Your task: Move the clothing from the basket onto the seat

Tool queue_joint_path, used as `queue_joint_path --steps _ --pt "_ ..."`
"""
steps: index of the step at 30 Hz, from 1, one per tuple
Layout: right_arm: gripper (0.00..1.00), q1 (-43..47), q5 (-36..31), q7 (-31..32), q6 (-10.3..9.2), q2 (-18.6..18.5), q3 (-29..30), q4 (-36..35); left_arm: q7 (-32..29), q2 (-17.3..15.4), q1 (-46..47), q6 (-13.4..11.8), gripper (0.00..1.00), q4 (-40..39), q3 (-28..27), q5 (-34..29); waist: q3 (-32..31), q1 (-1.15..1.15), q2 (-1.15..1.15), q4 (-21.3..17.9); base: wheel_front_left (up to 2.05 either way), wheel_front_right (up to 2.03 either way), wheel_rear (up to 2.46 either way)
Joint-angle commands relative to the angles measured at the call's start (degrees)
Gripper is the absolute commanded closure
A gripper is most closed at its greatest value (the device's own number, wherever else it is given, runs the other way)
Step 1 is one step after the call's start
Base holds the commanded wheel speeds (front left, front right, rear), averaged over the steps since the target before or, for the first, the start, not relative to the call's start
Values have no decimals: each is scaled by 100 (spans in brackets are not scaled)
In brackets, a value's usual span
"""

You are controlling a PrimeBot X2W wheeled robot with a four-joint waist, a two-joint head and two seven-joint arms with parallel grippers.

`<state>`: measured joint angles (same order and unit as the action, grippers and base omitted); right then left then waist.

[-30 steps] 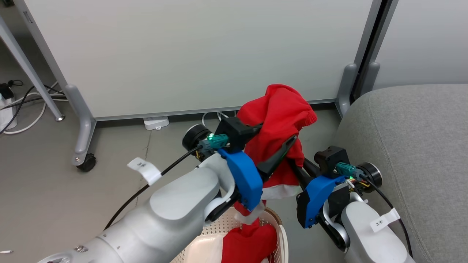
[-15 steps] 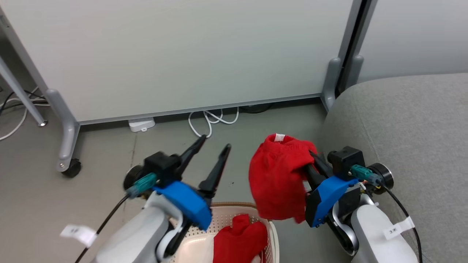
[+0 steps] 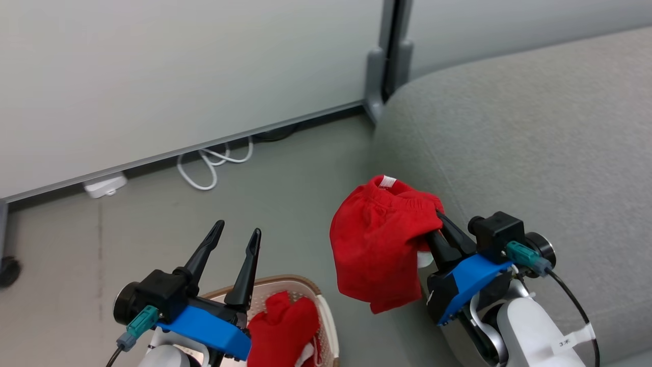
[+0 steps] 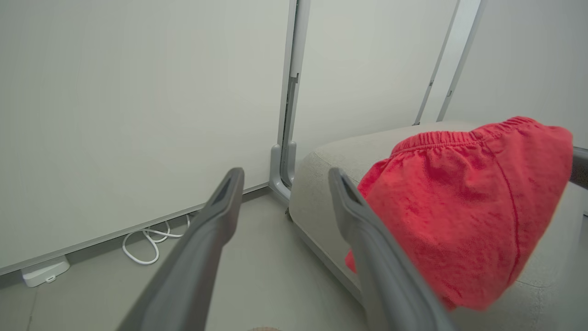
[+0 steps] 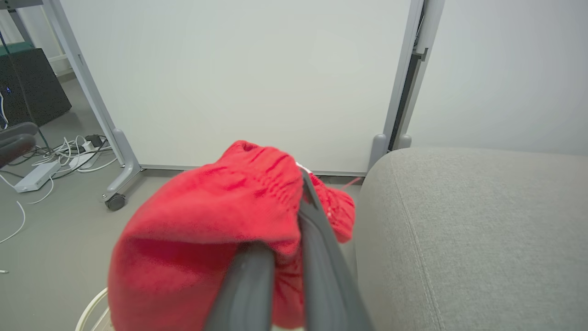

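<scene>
A white patch (image 3: 304, 355) shows from the folds. White cloth should come along and hang down below when I lift the red clothing from the basket (image 3: 284, 332).
A red knit piece of clothing (image 3: 379, 250) hangs in the air beside the grey seat (image 3: 535, 137), with my right gripper (image 3: 438, 220) shut on its gathered edge. That garment (image 5: 202, 239) drapes over the right fingers (image 5: 317, 239), and in the left wrist view it (image 4: 459, 202) hangs in front of the seat (image 4: 321, 184). More red clothing (image 3: 280, 326) lies in the cream basket (image 3: 326, 318) at the bottom. My left gripper (image 3: 237, 234) stands open above the basket with nothing between its fingers (image 4: 216, 230).
White partition panels on grey feet (image 3: 374, 76) stand behind the floor and the seat. A white cable coil (image 3: 214, 163) and a small white box (image 3: 104, 186) lie at the panel's base. A castor foot (image 5: 115, 200) and more cables (image 5: 55, 156) lie to the left.
My left gripper has let go of the red garment and pulled back low over the basket. The right gripper now holds the garment alone. The head view has swung towards the seat.
</scene>
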<state>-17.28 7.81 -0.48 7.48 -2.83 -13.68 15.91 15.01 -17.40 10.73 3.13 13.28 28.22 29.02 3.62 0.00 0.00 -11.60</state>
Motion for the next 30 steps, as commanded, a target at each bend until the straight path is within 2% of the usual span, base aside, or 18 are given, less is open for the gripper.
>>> queue_joint_path --steps 1,10,15,21,30 --pt "100 83 29 4 3 -10 15 -86 24 30 -45 67 0 -43 -97 -115 197 0 0 -400 0 0 0" --pt "100 237 263 -67 3 -8 26 -284 25 192 -32 324 0 -12 -413 -565 393 0 0 -1226 0 0 0" --pt "100 268 367 -124 3 -7 -14 -308 25 208 21 393 0 22 -465 -696 484 0 0 -1518 0 0 0" --pt "100 312 426 -186 3 -6 107 -309 25 246 31 428 0 72 -428 -735 533 0 0 -1611 0 0 0" --pt "100 -18 539 -277 3 -7 482 -322 25 189 196 432 0 31 -374 -745 775 0 0 -1480 0 0 0"
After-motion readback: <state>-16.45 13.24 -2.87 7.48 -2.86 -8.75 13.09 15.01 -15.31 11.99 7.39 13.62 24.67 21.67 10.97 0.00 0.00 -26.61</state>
